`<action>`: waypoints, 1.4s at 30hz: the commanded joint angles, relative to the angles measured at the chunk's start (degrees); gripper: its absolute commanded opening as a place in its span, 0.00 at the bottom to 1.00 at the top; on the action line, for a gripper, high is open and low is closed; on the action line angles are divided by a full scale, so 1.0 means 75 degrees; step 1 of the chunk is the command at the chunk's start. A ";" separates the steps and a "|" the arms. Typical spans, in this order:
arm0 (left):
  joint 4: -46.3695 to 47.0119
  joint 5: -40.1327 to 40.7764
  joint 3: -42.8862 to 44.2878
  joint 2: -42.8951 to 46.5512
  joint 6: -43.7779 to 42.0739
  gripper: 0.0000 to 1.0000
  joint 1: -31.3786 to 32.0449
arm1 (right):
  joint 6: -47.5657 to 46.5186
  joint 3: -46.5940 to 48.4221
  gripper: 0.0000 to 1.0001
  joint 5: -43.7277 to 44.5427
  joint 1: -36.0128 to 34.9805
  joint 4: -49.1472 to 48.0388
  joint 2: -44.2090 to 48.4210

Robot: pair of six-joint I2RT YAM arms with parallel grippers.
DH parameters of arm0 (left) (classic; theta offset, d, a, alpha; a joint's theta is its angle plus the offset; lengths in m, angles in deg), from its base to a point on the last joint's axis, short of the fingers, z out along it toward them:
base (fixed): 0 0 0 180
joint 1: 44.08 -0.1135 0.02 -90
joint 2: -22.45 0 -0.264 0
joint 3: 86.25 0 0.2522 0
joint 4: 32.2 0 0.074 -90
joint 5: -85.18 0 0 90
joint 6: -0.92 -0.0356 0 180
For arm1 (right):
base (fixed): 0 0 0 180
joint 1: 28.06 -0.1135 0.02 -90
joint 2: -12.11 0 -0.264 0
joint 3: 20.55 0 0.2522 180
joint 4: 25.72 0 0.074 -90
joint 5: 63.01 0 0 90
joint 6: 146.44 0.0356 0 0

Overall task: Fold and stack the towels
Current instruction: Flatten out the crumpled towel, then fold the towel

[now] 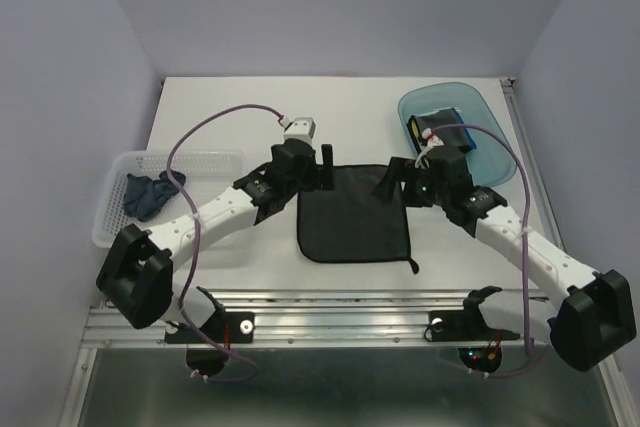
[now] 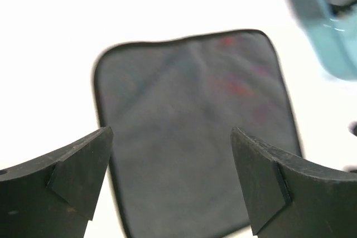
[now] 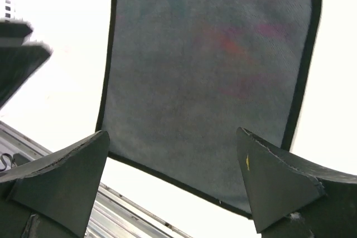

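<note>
The dark grey towel is thin and flat all the way to its far edge (image 1: 358, 166), so its near half (image 1: 354, 239) should stay flat when the robot folds that edge over.
A dark grey towel (image 1: 355, 212) with black edging lies spread flat in the middle of the table. Both grippers hover over its far edge, one near each far corner. My left gripper (image 1: 325, 167) is open above the towel (image 2: 189, 126), its jaws (image 2: 170, 176) wide apart with nothing between them. The right gripper (image 1: 393, 179) is open too, and its wrist view shows the towel (image 3: 212, 76) below the empty jaws (image 3: 173, 182). A crumpled navy towel (image 1: 148, 194) lies in the white basket. A dark grey towel with a bit of blue at its edge (image 1: 452, 119) sits folded in the teal tray, partly hidden by the right arm.
The white mesh basket (image 1: 180, 157) stands at the left edge of the table. The translucent teal tray (image 1: 480, 102) is at the far right, just behind the right wrist, and shows as a tray corner (image 2: 329, 32) in the left wrist view. A metal rail (image 1: 340, 312) runs along the near edge.
</note>
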 commanded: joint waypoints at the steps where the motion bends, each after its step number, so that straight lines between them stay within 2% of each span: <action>1: -0.0006 -0.0148 0.0705 -0.0908 -0.1985 0.99 -0.0792 | -0.0427 0.0428 1.00 -0.0345 0.0015 -0.0063 -0.0491; 3: 0.0042 -0.0954 0.1091 -0.1261 -0.2303 0.99 -0.1248 | -0.0521 0.0463 1.00 -0.0369 0.0015 0.0007 -0.0655; 5: -0.0040 -0.1170 0.1524 -0.1835 -0.2689 0.99 -0.1333 | -0.0627 0.0545 1.00 -0.0240 0.0015 0.0113 -0.0842; 7: -0.0262 -0.0972 0.1818 -0.2384 -0.2808 0.99 -0.1356 | -0.0697 0.0580 1.00 -0.0251 0.0015 0.0125 -0.0959; 10: -0.0741 -0.0562 0.2404 -0.2960 -0.2844 0.89 -0.1438 | -0.0779 0.0616 1.00 -0.0298 0.0003 0.0090 -0.1054; 12: -0.1012 -0.0188 0.2825 -0.3499 -0.2774 0.88 -0.1497 | -0.0849 0.0639 1.00 -0.0310 0.0015 0.0125 -0.1159; 17: -0.1224 -0.0478 0.3261 -0.4261 -0.2727 0.81 -0.1742 | -0.0943 0.0651 1.00 -0.0333 0.0027 0.0207 -0.1288; 23: -0.1200 -0.0865 0.3519 -0.4696 -0.2645 0.71 -0.1825 | -0.1014 0.0663 1.00 -0.0275 0.0027 0.0183 -0.1347; 26: -0.1235 -0.1017 0.3566 -0.4848 -0.2598 0.58 -0.1953 | -0.1049 0.0663 1.00 -0.0205 0.0027 0.0195 -0.1429; 28: -0.1270 -0.1064 0.3555 -0.4884 -0.2586 0.54 -0.1966 | -0.1119 0.0686 1.00 -0.0158 0.0015 0.0276 -0.1464; 31: -0.1119 -0.1287 0.3321 -0.4814 -0.2610 0.52 -0.1966 | -0.1131 0.0698 1.00 -0.0053 0.0027 0.0301 -0.1511; 37: -0.1130 -0.1240 0.3296 -0.5012 -0.2575 0.40 -0.1966 | -0.1084 0.0733 1.00 -0.0099 0.0015 0.0254 -0.1593; 42: -0.1142 -0.1311 0.3437 -0.5106 -0.2574 0.23 -0.1966 | -0.1084 0.0733 1.00 0.0029 0.0027 0.0230 -0.1616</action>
